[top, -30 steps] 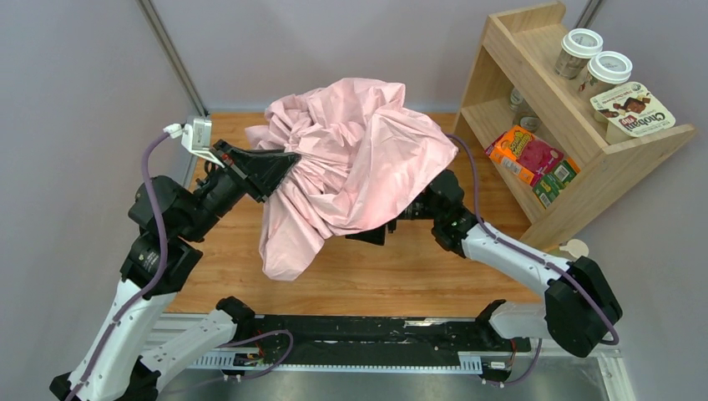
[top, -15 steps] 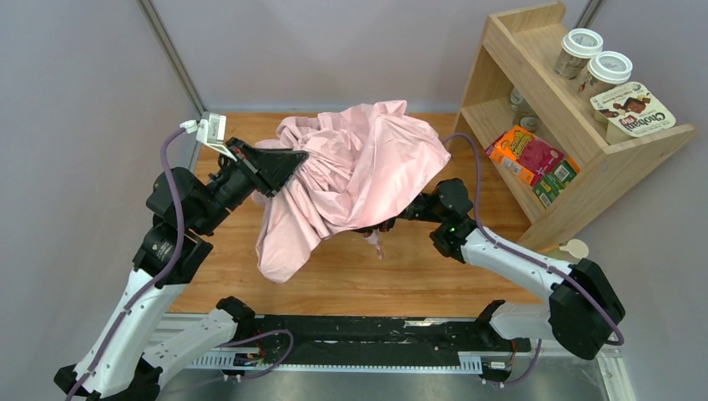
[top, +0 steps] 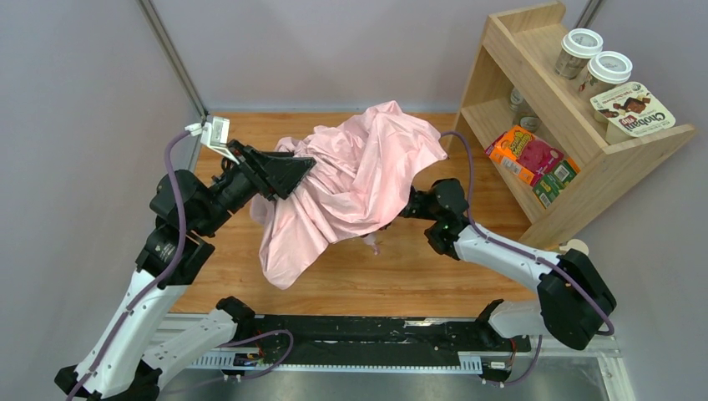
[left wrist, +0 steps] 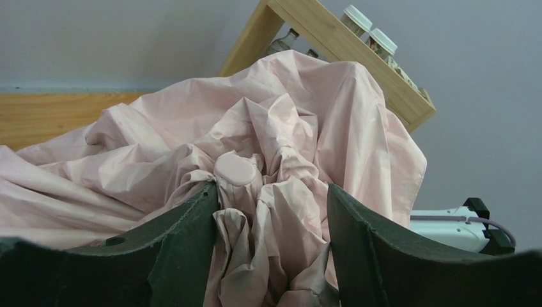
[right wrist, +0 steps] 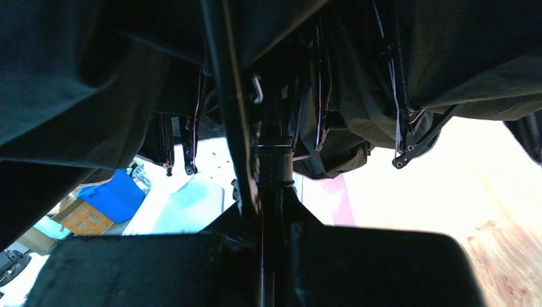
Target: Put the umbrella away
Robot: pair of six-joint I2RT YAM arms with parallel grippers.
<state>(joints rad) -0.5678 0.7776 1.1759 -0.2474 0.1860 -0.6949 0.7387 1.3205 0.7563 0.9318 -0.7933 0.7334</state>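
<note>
My right gripper is under the canopy on the umbrella's shaft (right wrist: 275,164), so my left gripper should close on the top of the umbrella before my right gripper comes out to gather loose fabric (top: 405,154).
The pale pink umbrella (top: 367,175) hangs half collapsed over the middle of the wooden table (top: 451,267), its fabric crumpled and drooping to the left. My left gripper (top: 299,170) reaches into its left side. In the left wrist view this gripper (left wrist: 271,192) is partly closed, its fingers (left wrist: 185,230) on either side of the top of the umbrella, with bunched cloth between them just below the pink top cap (left wrist: 235,169), not yet gripped. My right gripper is hidden under the canopy in the top view. In the right wrist view it (right wrist: 271,214) is shut on the dark shaft (right wrist: 273,160), with ribs (right wrist: 409,144) and dark lining above.
A slanted wooden shelf (top: 501,50) stands at the back right, close to the canopy's right edge. It holds two lidded cups (top: 582,46), a Chobani box (top: 634,109) and colourful snack packets (top: 530,154). Grey walls close in the left and back.
The left gripper has the cloth between its fingers but hasn't closed on it yet. The right gripper has gone under the canopy and shut on the shaft. The canopy has shifted slightly forward.
</note>
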